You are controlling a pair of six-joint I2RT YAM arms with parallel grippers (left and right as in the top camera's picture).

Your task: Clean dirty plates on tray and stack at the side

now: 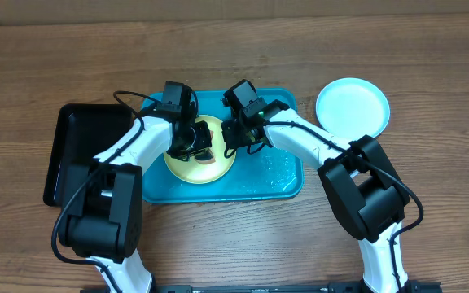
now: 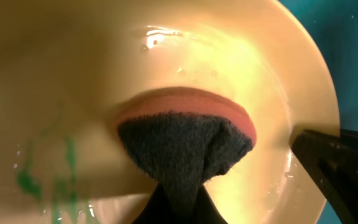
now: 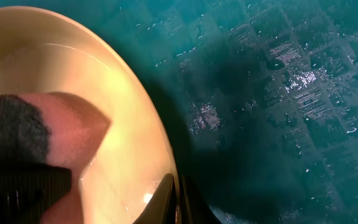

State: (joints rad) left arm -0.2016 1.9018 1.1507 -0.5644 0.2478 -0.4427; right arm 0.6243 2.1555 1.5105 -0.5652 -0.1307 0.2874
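The sponge is on the plate's clear side (image 2: 260,93) near my right gripper, so my left gripper should wipe the sponge back across the teal smears (image 2: 71,155).
The yellow-green plate (image 1: 210,169) lies on the wet turquoise tray (image 1: 283,181). My left gripper (image 1: 194,146) is shut on a sponge (image 2: 185,140) with a dark scouring face and orange back, pressed on the plate (image 2: 166,62). Teal smears (image 2: 45,180) remain on the plate to the sponge's left. My right gripper (image 1: 233,134) is shut on the plate's right rim (image 3: 166,180). The sponge also shows in the right wrist view (image 3: 48,134). A pale blue plate (image 1: 352,106) lies on the table to the right of the tray.
A narrow black tray (image 1: 76,150) lies to the left of the turquoise tray, partly under my left arm. Water drops cover the turquoise tray floor (image 3: 291,81). Wooden table (image 1: 234,49) extends behind the trays.
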